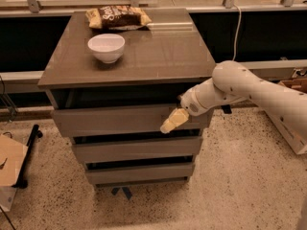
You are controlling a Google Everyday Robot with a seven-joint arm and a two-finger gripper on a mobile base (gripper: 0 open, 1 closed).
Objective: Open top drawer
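The top drawer's flat front is at the end of my gripper, below the dark gap, so next I grab the drawer by its upper edge and pull.
The top drawer is the widest grey-brown front, just under the cabinet top. It stands pulled out a little, with a dark gap showing between its upper edge and the tabletop. My gripper, with its pale yellow tip, is at the right part of that drawer's front, against or just before it. The white arm reaches in from the right.
A white bowl and a dark snack bag lie on the cabinet top. Two narrower drawer fronts sit below. Cardboard lies on the floor at left; a box stands at right.
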